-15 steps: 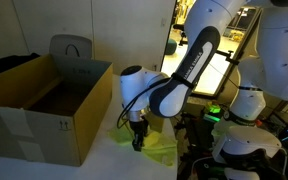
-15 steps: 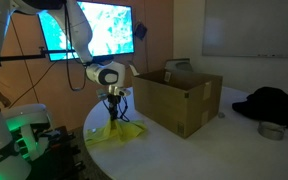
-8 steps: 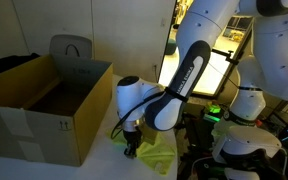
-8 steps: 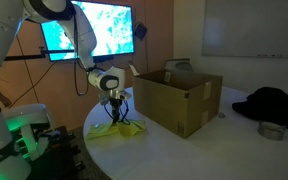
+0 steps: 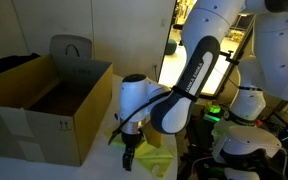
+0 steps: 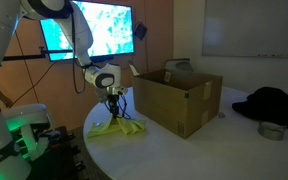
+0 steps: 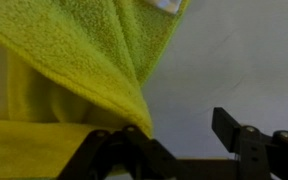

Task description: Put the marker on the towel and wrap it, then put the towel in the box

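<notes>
My gripper should lift clear and move to the towel's end [image 5: 164,164] by the table's edge, because the towel bunches [image 7: 132,104] against a finger and only table is in the gap.
The yellow-green towel [image 5: 156,156] lies crumpled on the white table beside the cardboard box [image 5: 44,100], and shows in both exterior views [image 6: 121,128]. My gripper [image 5: 129,158] is down at the towel's edge, pointing at the table [image 6: 112,113]. In the wrist view the gripper [image 7: 179,130] is open; bare table fills the gap between its fingers. The towel [image 7: 74,60] hangs in folds against the left finger [image 7: 119,145]. The marker is hidden. The box [image 6: 179,100] stands open-topped just beyond the towel.
A black cloth [image 6: 271,102] and a small metal bowl [image 6: 272,130] lie on the far side of the table. A lit monitor [image 6: 92,30] hangs behind the arm. A grey chair back [image 5: 70,48] rises behind the box. The table's rounded edge [image 6: 94,150] is near the towel.
The gripper was shut a second ago and has opened. It has dropped lower, toward the table at the towel's near edge, and the towel has settled flatter.
</notes>
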### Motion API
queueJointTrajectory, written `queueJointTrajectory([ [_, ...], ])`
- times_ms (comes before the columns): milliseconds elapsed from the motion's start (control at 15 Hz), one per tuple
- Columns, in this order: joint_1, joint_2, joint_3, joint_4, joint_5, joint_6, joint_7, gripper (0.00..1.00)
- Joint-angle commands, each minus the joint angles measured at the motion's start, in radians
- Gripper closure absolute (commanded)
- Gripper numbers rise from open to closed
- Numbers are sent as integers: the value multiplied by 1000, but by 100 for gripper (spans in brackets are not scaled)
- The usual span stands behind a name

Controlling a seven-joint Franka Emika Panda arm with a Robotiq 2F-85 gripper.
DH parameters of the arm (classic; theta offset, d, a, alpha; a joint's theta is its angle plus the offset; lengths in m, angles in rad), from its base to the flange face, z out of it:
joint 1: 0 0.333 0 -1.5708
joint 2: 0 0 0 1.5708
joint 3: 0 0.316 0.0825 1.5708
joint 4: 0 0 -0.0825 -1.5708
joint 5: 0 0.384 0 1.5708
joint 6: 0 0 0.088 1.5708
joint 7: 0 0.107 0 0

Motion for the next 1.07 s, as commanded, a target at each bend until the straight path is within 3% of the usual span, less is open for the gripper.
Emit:
queueJointTrajectory([
  [0, -108, -92, 136, -84, 110, 31, -210, 0],
  [333, -172, -158, 248, -127, 223, 14, -391, 0],
  [533, -147, -177, 256, -134, 242, 22, -405, 0],
  [667, -81, -167, 203, -124, 176, 34, -332, 0],
  [800, 22, -128, 98, -102, 48, 38, -206, 0],
  [1000, 246, -41, -146, -43, -209, -3, 46, 0],
])
